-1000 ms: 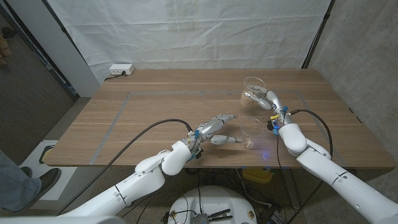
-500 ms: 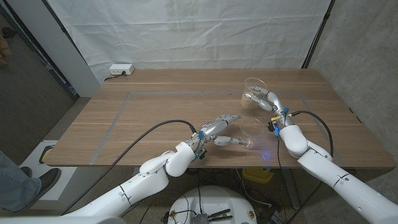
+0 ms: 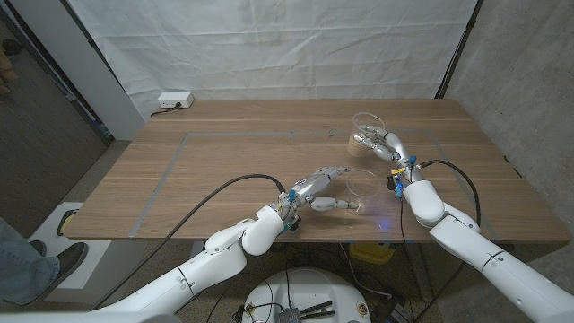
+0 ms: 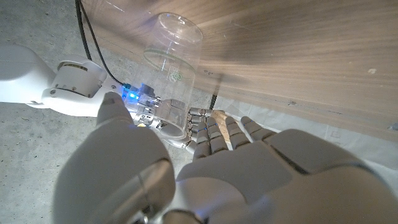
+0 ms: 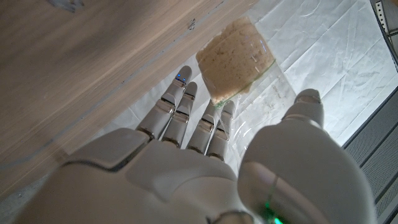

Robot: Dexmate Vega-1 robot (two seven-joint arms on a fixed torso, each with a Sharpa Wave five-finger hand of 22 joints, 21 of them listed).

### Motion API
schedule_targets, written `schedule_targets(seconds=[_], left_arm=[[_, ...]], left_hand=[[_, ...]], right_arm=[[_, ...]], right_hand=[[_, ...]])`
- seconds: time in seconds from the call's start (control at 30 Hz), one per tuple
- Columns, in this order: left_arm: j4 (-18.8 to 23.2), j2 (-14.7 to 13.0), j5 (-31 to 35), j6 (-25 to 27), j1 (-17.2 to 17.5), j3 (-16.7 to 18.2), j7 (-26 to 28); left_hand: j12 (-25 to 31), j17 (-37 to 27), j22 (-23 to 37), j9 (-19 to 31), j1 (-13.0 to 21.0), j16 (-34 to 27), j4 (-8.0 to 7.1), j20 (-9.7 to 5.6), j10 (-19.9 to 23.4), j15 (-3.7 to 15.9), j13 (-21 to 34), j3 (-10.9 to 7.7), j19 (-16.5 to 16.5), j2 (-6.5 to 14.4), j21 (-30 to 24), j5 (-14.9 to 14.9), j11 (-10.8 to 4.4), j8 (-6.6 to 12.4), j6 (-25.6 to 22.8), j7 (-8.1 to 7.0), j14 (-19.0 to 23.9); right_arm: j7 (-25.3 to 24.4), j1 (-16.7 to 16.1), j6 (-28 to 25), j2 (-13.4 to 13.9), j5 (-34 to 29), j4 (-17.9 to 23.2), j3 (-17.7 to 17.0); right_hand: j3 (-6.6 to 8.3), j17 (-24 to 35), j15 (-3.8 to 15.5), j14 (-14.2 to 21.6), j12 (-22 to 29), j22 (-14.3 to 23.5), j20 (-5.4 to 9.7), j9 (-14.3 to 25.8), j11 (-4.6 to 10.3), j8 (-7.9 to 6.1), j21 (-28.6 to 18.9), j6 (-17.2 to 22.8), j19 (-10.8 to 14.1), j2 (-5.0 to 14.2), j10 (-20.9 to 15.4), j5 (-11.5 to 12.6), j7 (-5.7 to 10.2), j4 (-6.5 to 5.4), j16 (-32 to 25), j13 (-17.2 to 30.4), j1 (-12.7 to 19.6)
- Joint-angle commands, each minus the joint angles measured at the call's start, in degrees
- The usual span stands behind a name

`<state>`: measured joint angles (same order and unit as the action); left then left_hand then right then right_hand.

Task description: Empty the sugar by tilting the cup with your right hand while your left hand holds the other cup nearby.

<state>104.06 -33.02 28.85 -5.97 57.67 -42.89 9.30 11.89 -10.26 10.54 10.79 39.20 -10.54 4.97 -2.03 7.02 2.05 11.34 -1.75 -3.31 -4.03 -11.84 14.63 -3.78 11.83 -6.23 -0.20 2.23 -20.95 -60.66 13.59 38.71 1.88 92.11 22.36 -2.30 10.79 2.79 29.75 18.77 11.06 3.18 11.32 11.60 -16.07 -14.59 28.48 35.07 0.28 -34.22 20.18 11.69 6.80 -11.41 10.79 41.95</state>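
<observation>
The empty clear cup [image 3: 361, 190] will fill only part of the way when I pour the sugar in, because the brown sugar is well below the rim of its cup.
A clear cup with brown sugar [image 3: 364, 128] [image 5: 237, 58] in its bottom stands at the table's back right. My right hand [image 3: 384, 144] [image 5: 205, 168] grips it, fingers [image 5: 186, 112] on one side and thumb [image 5: 306, 102] on the other. An empty clear cup [image 3: 360, 191] [image 4: 173, 68] stands near the front edge, just left of my right wrist. My left hand [image 3: 318, 187] [image 4: 205, 168] is close to its left, holding nothing, fingers spread above and thumb [image 3: 334, 204] below, reaching toward the cup wall without a clear touch.
A white power strip [image 3: 175, 100] lies at the table's back left corner. A grey tape outline [image 3: 186, 136] runs across the wooden table [image 3: 233, 152]. A person's shoe [image 3: 56, 261] shows on the floor at the left.
My left hand has slid right, closer to the empty cup. The right hand and the sugar cup have stayed put.
</observation>
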Motion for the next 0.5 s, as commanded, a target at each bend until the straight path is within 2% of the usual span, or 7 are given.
schedule_targets(seconds=[0.03,0.2,0.5], left_arm=[[-2.0,1.1,-1.4,-1.3,-1.0,-0.5,-0.3],[-3.1,1.6,-2.1,-1.6,-1.7,-0.7,-0.8],[-7.5,3.8,-3.0,-3.0,-4.2,-2.3,-1.9]], left_hand=[[0.1,-0.2,0.1,0.3,0.3,-0.1,0.08,-1.67,0.0,0.22,0.1,0.42,-0.6,0.0,0.0,0.4,-0.34,-0.13,-0.3,0.16,0.0],[0.1,-0.2,0.1,0.3,0.4,-0.2,0.05,-1.62,0.0,0.18,0.1,0.48,-0.6,0.1,0.0,0.5,-0.16,-0.1,-0.4,0.11,0.1],[0.2,-0.3,0.1,0.3,0.5,-0.3,0.03,-1.58,0.3,0.28,0.1,0.53,-0.6,0.2,0.0,0.6,-0.47,-0.01,-0.6,0.0,0.2]], right_arm=[[0.2,0.1,-0.2,0.2,-0.1,0.2,0.1],[0.0,0.0,0.1,0.0,-0.1,0.0,0.0],[-0.1,0.4,1.3,-0.3,-0.1,-0.7,0.2]], right_hand=[[-0.11,0.2,5.83,0.4,-0.1,0.1,0.41,0.3,0.01,0.12,0.1,0.5,0.0,0.66,-0.3,-0.1,-0.01,-0.14,0.1,0.1,0.3],[-0.13,0.2,5.85,0.5,-0.1,0.1,0.4,0.3,0.0,0.19,0.2,0.5,0.0,0.71,-0.4,-0.2,0.01,-0.17,0.1,0.1,0.3],[-0.16,0.2,5.94,0.6,-0.1,0.1,0.41,0.3,-0.02,0.2,0.2,0.7,0.0,0.79,-0.4,-0.3,-0.04,-0.21,0.1,0.1,0.3]])
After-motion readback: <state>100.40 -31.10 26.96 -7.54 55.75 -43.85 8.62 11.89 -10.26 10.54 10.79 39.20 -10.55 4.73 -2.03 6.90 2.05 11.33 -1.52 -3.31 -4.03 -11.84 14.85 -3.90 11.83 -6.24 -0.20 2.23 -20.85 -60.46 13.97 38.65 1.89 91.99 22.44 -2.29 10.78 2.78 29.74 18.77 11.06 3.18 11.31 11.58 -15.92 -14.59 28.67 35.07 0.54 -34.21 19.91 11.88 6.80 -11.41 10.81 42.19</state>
